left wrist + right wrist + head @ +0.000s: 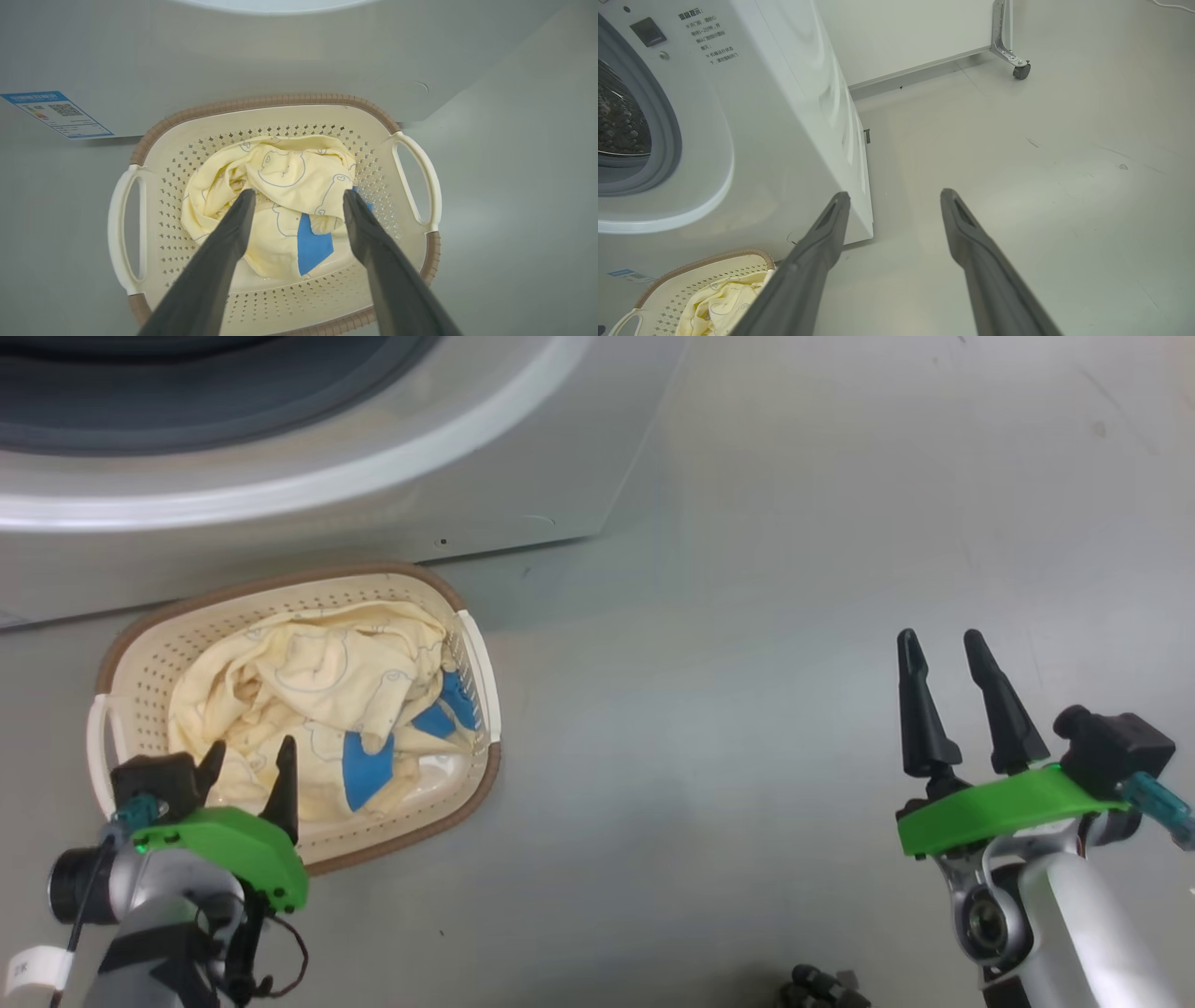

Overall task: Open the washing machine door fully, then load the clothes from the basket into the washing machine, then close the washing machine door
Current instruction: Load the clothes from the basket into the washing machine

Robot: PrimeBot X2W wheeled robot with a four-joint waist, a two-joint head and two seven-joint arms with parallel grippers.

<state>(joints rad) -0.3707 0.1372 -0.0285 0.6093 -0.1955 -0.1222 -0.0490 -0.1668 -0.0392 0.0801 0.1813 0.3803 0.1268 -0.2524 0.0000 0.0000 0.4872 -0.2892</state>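
Note:
I expect the pale yellow clothes [336,670] to trail from the drum back into the basket when I bring them in, because overlapping folds [237,681] lie across the basket.
The cream basket [145,658] [411,261] with a brown rim stands on the floor before the white washing machine [523,457] [784,116]. Crumpled pale yellow clothes [308,691] [285,177] with blue patches lie in it. My left gripper [250,761] [299,196] hovers open above the basket's near side, fingers pointing down at the fabric without touching it. My right gripper [943,644] [894,196] stands open over bare floor, far right of the basket. The machine's grey rubber-ringed opening [187,401] [654,135] shows steel drum inside. The washing machine door is out of view.
A blue sticker [56,114] sits on the machine's front, left of the basket. In the right wrist view a white panel on a castor [1021,71] stands at the far side. Grey floor [747,709] spreads to the right of the basket.

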